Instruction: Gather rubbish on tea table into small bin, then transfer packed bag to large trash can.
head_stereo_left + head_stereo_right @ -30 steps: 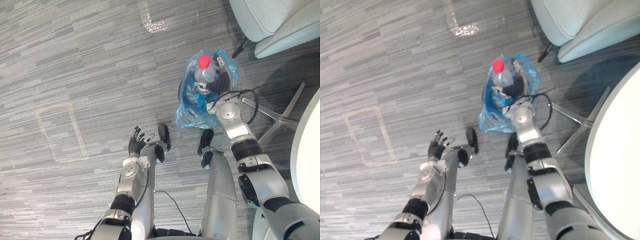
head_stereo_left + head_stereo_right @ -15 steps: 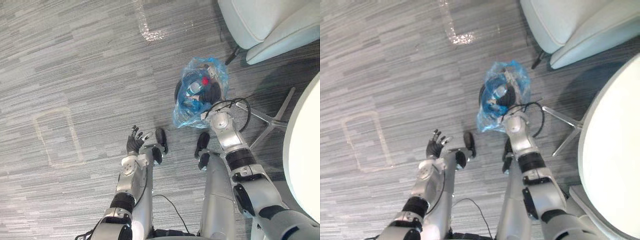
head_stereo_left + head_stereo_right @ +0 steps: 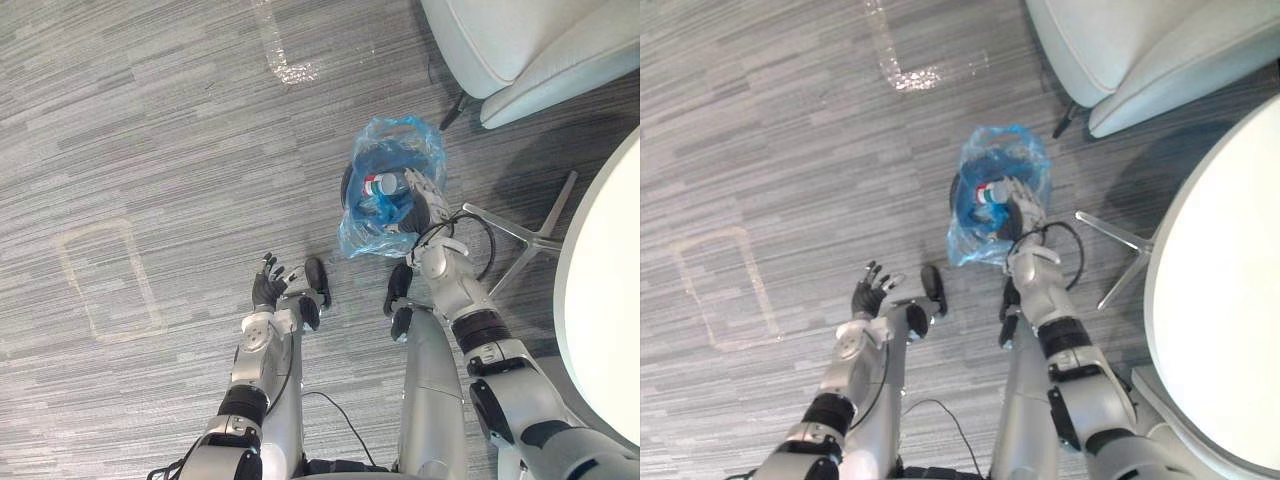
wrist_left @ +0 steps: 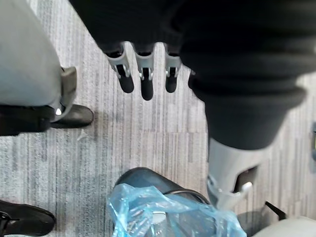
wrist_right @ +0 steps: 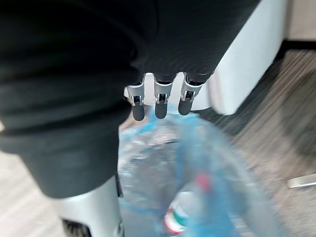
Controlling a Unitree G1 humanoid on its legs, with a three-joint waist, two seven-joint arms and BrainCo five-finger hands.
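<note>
The blue plastic bag (image 3: 408, 145) hangs loosely over the bin's rim (image 3: 347, 187), so it should come away and leave the bin empty when the robot lifts it.
A small dark bin (image 3: 346, 186) lined with a blue plastic bag (image 3: 398, 150) stands on the grey carpet. A clear plastic bottle (image 3: 385, 185) with a red-and-white label lies inside the bag. My right hand (image 3: 424, 193) hovers over the bin's near rim, open and holding nothing. In the right wrist view its straight fingers (image 5: 158, 101) point over the bag (image 5: 217, 163) and the bottle (image 5: 180, 215). My left hand (image 3: 267, 291) is raised palm-up over the floor to the bin's left, open and empty. In the left wrist view its fingers (image 4: 143, 74) stand out over bare carpet, with the bag (image 4: 168, 212) at the lower edge.
A pale armchair (image 3: 530, 50) stands behind the bin. A white round table (image 3: 610, 280) fills the right edge, with thin metal legs (image 3: 510, 225) on the floor right of the bin. A taped rectangle (image 3: 105, 280) marks the carpet at the left.
The right hand held the red-capped bottle above the bag, lowered it in and let go; its fingers are now straight. The camera has shifted, so the whole scene has slid left.
</note>
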